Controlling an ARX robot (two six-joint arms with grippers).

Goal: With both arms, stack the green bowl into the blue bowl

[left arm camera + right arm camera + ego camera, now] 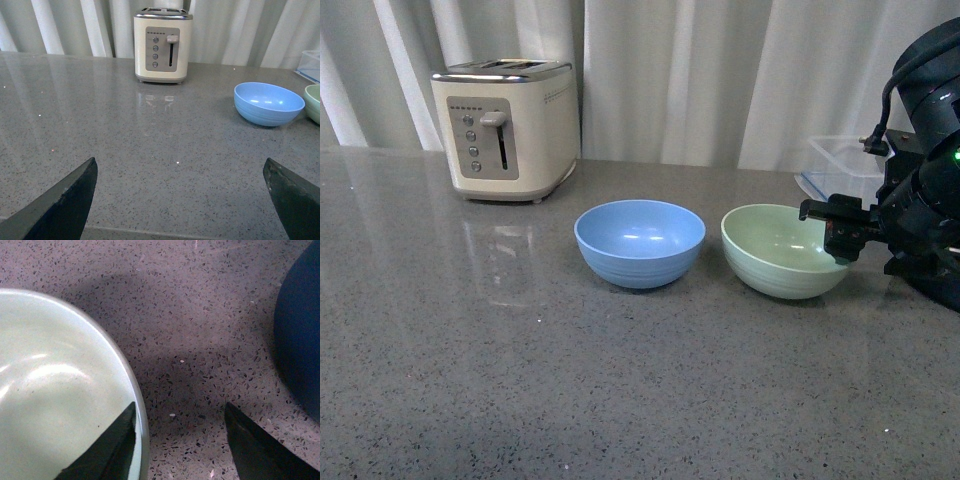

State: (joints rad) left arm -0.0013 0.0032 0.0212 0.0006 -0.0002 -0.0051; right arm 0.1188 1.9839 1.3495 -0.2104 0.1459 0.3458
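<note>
I expect the green bowl [313, 104] to stop partway in with its rim high when I lower it, because the green bowl is about as tall as the blue bowl [268, 105].
The pale green bowl [782, 250] stands on the counter just right of the light blue bowl [640, 242], a small gap between them. My right gripper [830, 232] is open at the green bowl's right rim. In the right wrist view one finger [115, 450] is over the inside of the green bowl [55, 390] and the other finger [255, 445] is outside, so the rim lies between the jaws of the right gripper [180, 405]. My left gripper [179, 161] is open and empty over bare counter, far from the blue bowl [269, 103]. The green bowl's edge [314, 102] shows beside it.
A cream toaster [506, 128] stands at the back left, also in the left wrist view [163, 45]. A clear plastic container [845, 165] sits behind the green bowl. A dark navy round object [300, 330] lies close to the right gripper's outer finger. White curtains hang behind the counter.
</note>
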